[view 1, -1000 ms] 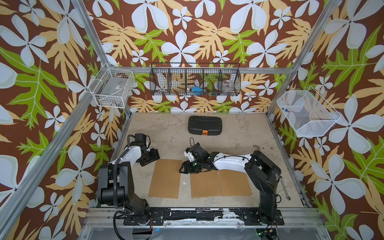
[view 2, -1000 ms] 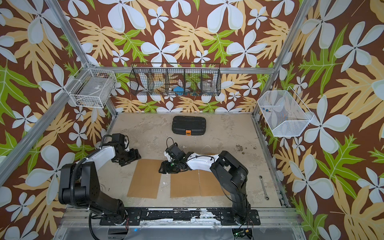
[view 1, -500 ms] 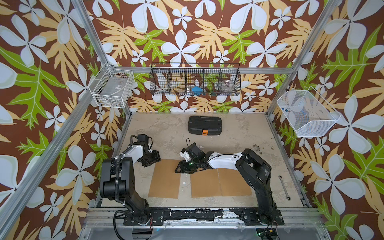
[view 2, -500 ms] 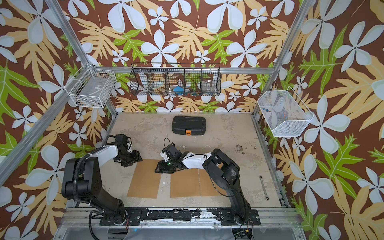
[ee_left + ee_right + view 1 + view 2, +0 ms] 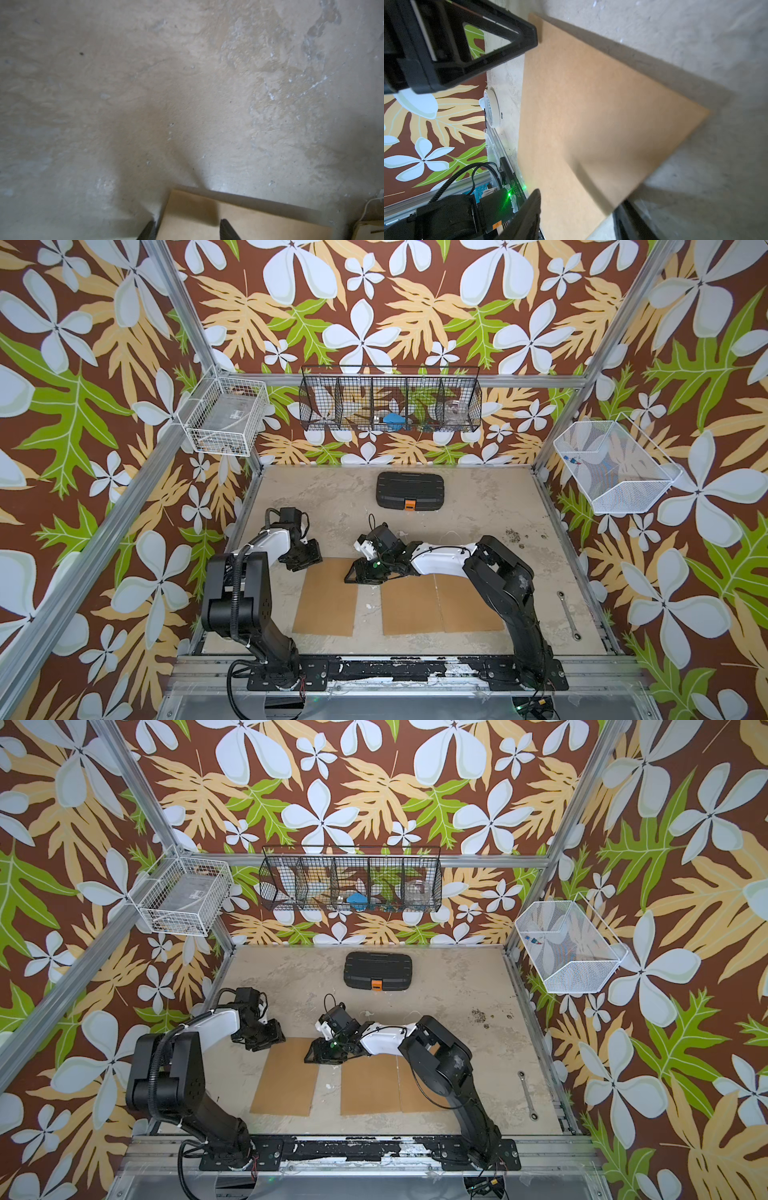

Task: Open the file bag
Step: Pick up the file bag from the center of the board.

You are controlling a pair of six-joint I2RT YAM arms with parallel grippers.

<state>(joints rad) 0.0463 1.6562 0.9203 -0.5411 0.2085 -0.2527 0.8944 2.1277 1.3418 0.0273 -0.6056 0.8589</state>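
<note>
The file bag is lying flat with its plain side (image 5: 326, 601) facing up. My right gripper should lift it clear, and my left gripper should take its opposite long edge (image 5: 300, 600) to turn it.
The file bag (image 5: 326, 601) (image 5: 286, 1081) is a flat brown paper envelope lying on the table in both top views. My left gripper (image 5: 305, 562) (image 5: 266, 1040) is low at its far left corner. In the left wrist view the jaws (image 5: 187, 226) stand apart, with one fingertip over the bag (image 5: 259, 224) and one beside it over the table. My right gripper (image 5: 353, 574) (image 5: 313, 1054) is at the bag's far right corner. In the right wrist view the right gripper (image 5: 581, 207) is open, with an edge of the bag (image 5: 591, 104) between its fingers.
A second, wider brown paper bag (image 5: 442, 603) lies just right of the first. A black case (image 5: 410, 491) with an orange latch sits at the back. A wrench (image 5: 568, 616) lies near the right rail. Wire baskets (image 5: 390, 400) hang on the walls.
My right gripper has moved left, from the right-hand bag to the far right corner of the left one. The left gripper's jaws have narrowed, and it has edged closer to the bag's corner.
</note>
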